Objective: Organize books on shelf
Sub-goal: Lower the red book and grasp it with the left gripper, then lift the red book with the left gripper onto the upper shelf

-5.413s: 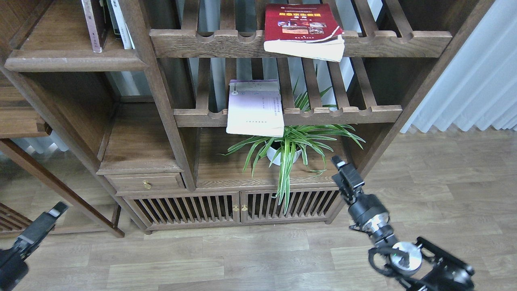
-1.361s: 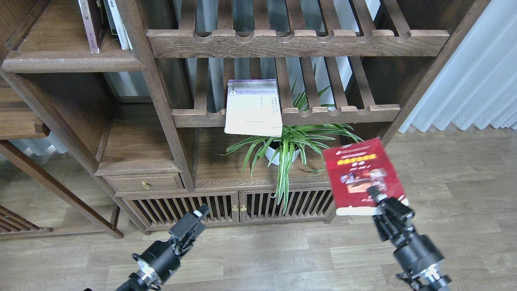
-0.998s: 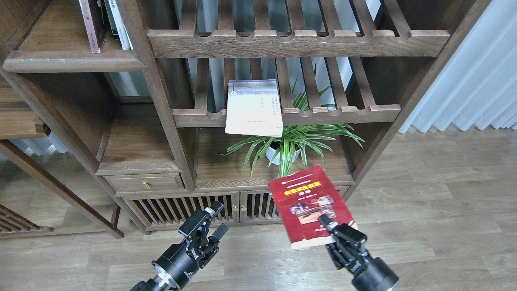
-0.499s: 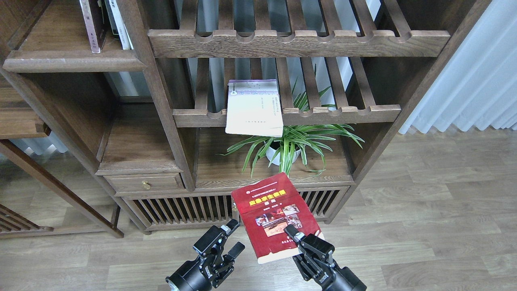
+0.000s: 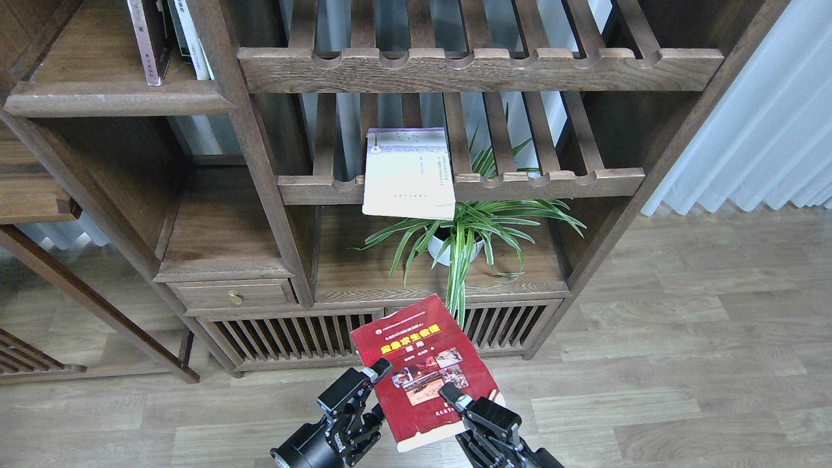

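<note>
The unsupported top edge (image 5: 394,314) sticks straight out, so I expect the bright red book (image 5: 427,373) to stay flat and shut when my left gripper carries it.
My right gripper (image 5: 453,394) is shut on the lower right edge of the bright red book (image 5: 416,364) and holds it tilted in front of the low cabinet. My left gripper (image 5: 378,390) is open at the book's left edge, its upper finger (image 5: 382,369) touching the cover. The pale lavender book (image 5: 408,174) lies flat on the lower slatted rack (image 5: 552,183), overhanging its front rail. A dark maroon book (image 5: 149,39) stands upright with other books on the solid shelf (image 5: 117,97) at the top left.
A spider plant in a white pot (image 5: 455,242) stands under the lavender book. An upper slatted rack (image 5: 481,65) is bare. A cabinet with slatted doors (image 5: 286,335) and a small drawer (image 5: 231,296) sit below. A white curtain (image 5: 760,130) hangs at the right.
The red book left the upper rack. My right gripper has carried it down and left to the centre. My left gripper has moved right up to its left edge.
</note>
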{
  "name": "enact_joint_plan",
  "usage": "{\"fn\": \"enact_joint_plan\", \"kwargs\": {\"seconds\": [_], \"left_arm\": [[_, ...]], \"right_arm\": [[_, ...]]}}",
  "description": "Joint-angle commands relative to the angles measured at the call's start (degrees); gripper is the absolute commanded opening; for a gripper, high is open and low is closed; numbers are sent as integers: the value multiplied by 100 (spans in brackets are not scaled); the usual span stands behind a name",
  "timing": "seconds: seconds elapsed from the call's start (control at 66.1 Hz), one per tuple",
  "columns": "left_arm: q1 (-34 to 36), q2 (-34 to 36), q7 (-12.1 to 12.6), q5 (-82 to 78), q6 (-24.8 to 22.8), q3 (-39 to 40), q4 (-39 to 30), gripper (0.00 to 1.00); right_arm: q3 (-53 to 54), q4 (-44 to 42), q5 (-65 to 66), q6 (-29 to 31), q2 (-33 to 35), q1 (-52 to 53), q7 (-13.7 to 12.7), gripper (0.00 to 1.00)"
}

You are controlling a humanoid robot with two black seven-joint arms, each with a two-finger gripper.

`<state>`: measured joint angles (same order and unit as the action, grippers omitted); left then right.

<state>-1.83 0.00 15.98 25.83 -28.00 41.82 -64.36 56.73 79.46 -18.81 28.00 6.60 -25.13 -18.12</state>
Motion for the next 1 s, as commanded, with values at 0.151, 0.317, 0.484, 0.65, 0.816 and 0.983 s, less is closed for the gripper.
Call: {"fn": "enact_joint_plan", "kwargs": {"seconds": [0.151, 0.317, 0.484, 0.65, 0.816, 0.983], "left_arm": [[42, 0, 37, 63, 0, -122, -15, 3], [60, 0, 265, -25, 0, 1, -103, 0], [60, 0, 300, -718, 0, 431, -542, 0], [60, 703, 546, -1554, 0, 1196, -1166, 0], [78, 2047, 986, -2143, 0, 2620, -1492, 0], [174, 3234, 951, -2231, 0, 3964, -1492, 0]], "right_arm": [[-4, -1, 114, 0, -106, -97, -25, 5], [-75, -1, 422, 0, -97, -124, -25, 34], [-75, -1, 861, 0, -98, -80, -16, 86], [13, -89, 914, 0, -45, -45, 54, 99], [13, -238, 923, 0, -53, 113, 63, 99], [4, -405, 932, 0, -89, 280, 54, 99]]}}
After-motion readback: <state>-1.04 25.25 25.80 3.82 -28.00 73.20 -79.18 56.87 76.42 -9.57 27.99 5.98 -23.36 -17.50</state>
